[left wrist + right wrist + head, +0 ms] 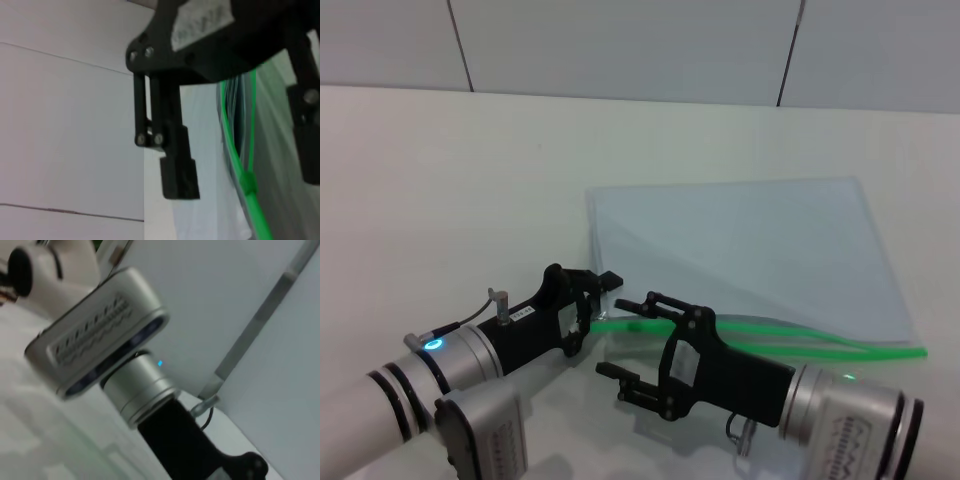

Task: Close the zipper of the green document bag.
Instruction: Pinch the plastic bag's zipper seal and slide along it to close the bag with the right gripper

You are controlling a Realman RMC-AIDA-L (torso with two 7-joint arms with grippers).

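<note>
The zipper's slider [636, 325] sits by the bag's corner with the zipper split beyond it, so my left gripper should hold that corner [600, 325] while my right gripper pulls the slider.
The green document bag [750, 240] lies flat on the white table, right of centre. Its zipper [790, 338] runs along the near edge, and toward the right the strip splits into two green lines. My left gripper [598, 305] is nearly shut at the bag's near-left corner. In the left wrist view the green strip [235, 150] and a small green slider [247, 182] run between my right gripper's [242, 175] fingers [177, 175]. My right gripper [638, 345] is open just right of the left one, one finger either side of the strip's left end.
The white table [470, 180] stretches left of and behind the bag, up to a grey panelled wall [620, 40]. The two arms lie close side by side at the near edge. The right wrist view shows the left arm's silver wrist housing [100, 335] and black gripper body.
</note>
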